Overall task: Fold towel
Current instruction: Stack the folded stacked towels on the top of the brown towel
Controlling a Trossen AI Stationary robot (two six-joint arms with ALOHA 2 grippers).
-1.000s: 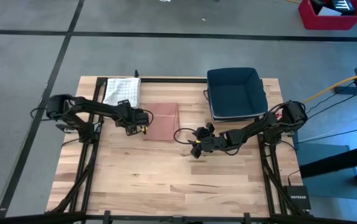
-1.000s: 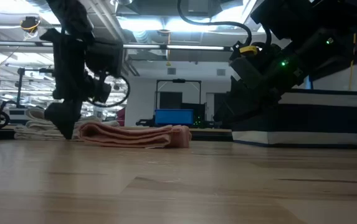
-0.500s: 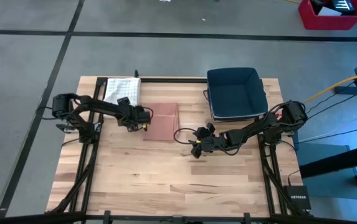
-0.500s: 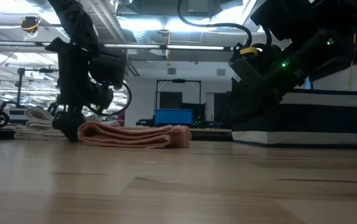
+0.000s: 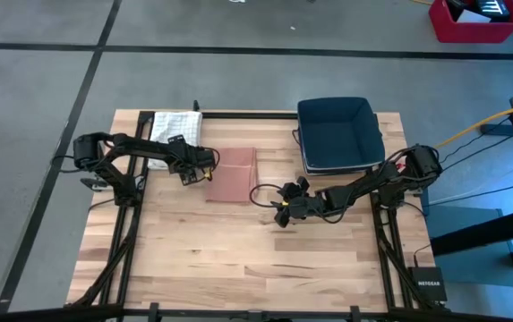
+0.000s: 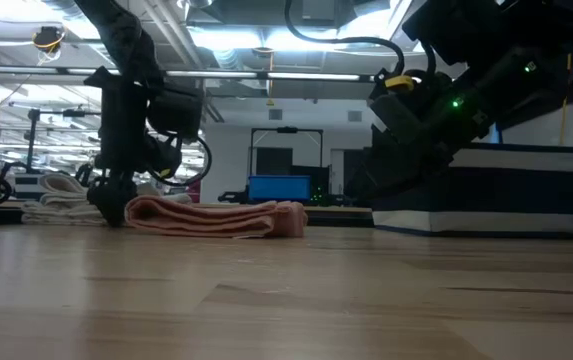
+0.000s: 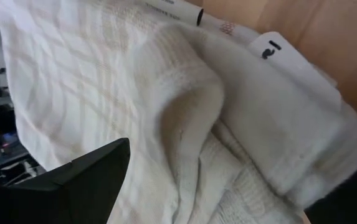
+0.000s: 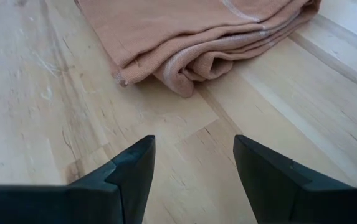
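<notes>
I expect the white towel [image 5: 176, 126] to bunch up into pleats and come along whole when I lift it, because several loose towel layers [image 7: 212, 140] bulge between my left gripper's fingers.
A salmon towel [image 5: 232, 174] lies folded flat on the wooden table, and the low view shows it as a thick pad [image 6: 216, 216]. A white waffle towel [image 5: 175, 131] lies bunched at the far left. My left gripper [image 5: 200, 164] stands open at that towel's near right corner, low by the salmon towel's left end [image 6: 114, 205]. In the left wrist view a thick white fold [image 7: 184, 118] fills the space between its fingers. My right gripper [image 5: 280, 212] hovers open just off the salmon towel's near right corner [image 8: 166, 71], touching nothing. My left gripper has its open fingers [image 7: 85, 180] on either side of a bulging fold of the white towel [image 7: 240, 180], coming slanting down from the near side. I cannot tell whether the fingers touch the cloth.
A dark blue bin [image 5: 338, 134] stands at the far right of the table [image 5: 238, 259] and rises behind my right arm in the low view [image 6: 486, 190]. The near half of the table is bare wood. A black frame runs along the far edge.
My left gripper has moved from the salmon towel's left edge toward the table's far edge and the white towel, sinking a little, and it has stayed open. The salmon towel has not shifted.
</notes>
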